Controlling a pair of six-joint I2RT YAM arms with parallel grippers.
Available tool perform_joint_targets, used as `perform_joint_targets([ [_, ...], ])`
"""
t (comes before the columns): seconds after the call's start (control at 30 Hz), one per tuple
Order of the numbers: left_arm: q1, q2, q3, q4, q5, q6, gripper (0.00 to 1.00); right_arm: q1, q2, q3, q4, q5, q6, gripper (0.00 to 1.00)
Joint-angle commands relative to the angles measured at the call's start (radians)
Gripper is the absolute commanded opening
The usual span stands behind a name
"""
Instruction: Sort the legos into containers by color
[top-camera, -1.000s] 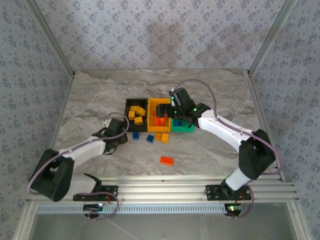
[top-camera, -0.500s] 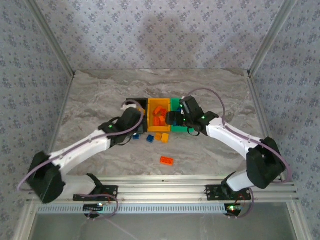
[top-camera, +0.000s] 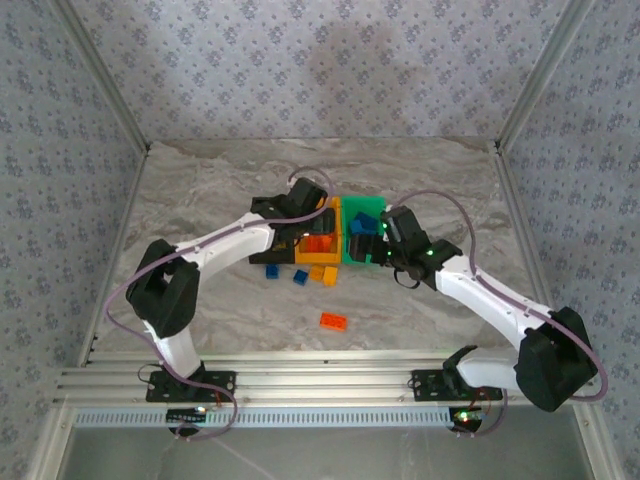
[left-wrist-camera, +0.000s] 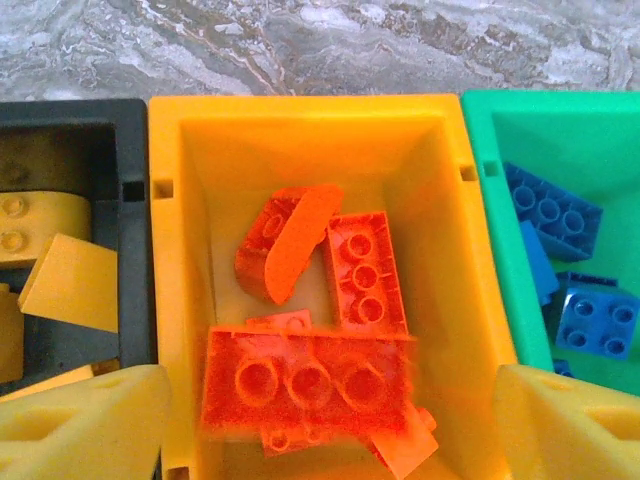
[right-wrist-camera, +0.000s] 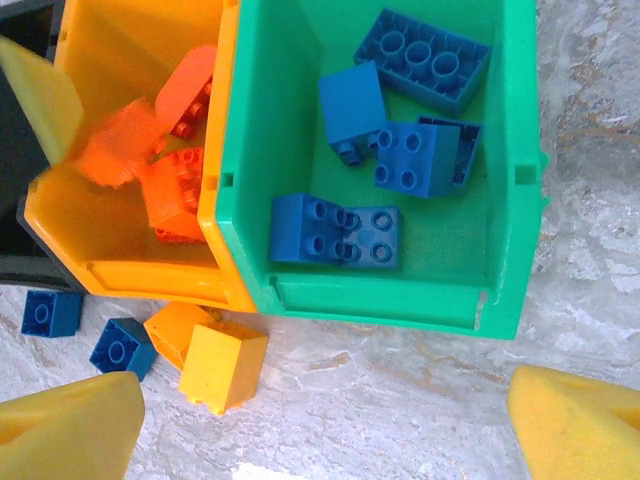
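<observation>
Next, I pull my left gripper back, because my left arm is reaching across the black bin (top-camera: 272, 251), before my right gripper takes the yellow brick (top-camera: 330, 276) there.
My left gripper (top-camera: 312, 228) hangs open over the orange-yellow bin (left-wrist-camera: 300, 105). A blurred red-orange brick (left-wrist-camera: 310, 378) lies loose between its wide-apart fingers, above other red-orange bricks (left-wrist-camera: 365, 270). The black bin (left-wrist-camera: 135, 200) to its left holds yellow bricks (left-wrist-camera: 75, 285). The green bin (right-wrist-camera: 380, 300) holds several blue bricks (right-wrist-camera: 430, 60). My right gripper (right-wrist-camera: 325, 385) is open over bare table just in front of the green bin, with nothing between its fingers. In the top view the right gripper (top-camera: 372, 245) sits at the green bin's (top-camera: 365, 210) near edge.
Loose bricks lie in front of the bins: two blue (right-wrist-camera: 120, 345) (right-wrist-camera: 50, 312), a yellow one (right-wrist-camera: 222, 365) and an orange-yellow one (right-wrist-camera: 172, 328). A red-orange brick (top-camera: 333, 321) lies alone nearer the arm bases. Aluminium frame posts and papered walls (top-camera: 80, 150) ring the marble table.
My left arm swung from the table's left side over to the orange-yellow bin. My right gripper drew back from over the bins to the green bin's near edge.
</observation>
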Motion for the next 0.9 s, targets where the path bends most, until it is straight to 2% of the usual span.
perform_joint_targets([
  [0.0,-0.009,-0.039,0.058,-0.006,0.024,0.015,0.92,0.003,-0.009,-0.018,-0.023,-0.025,0.012,0.96],
  [0.03,-0.012,-0.055,0.059,-0.008,0.026,0.015,0.98,0.009,-0.008,-0.02,-0.022,-0.026,0.013,0.96],
  [0.07,-0.016,-0.077,0.053,-0.009,0.028,0.016,1.0,0.014,-0.005,-0.024,-0.021,-0.029,0.013,0.96],
  [0.27,-0.069,-0.27,-0.063,0.007,0.031,0.012,0.99,0.103,0.039,-0.04,0.014,-0.028,0.04,0.95],
  [0.47,-0.122,-0.503,-0.329,0.012,-0.009,-0.047,0.99,0.198,0.145,-0.043,0.132,0.009,0.124,0.9],
  [0.67,-0.135,-0.73,-0.577,-0.001,-0.074,-0.134,0.99,0.216,0.284,0.017,0.201,0.038,0.171,0.81],
  [0.87,-0.135,-0.852,-0.703,-0.008,-0.092,-0.192,1.0,0.21,0.413,0.085,0.199,0.044,0.185,0.76],
])
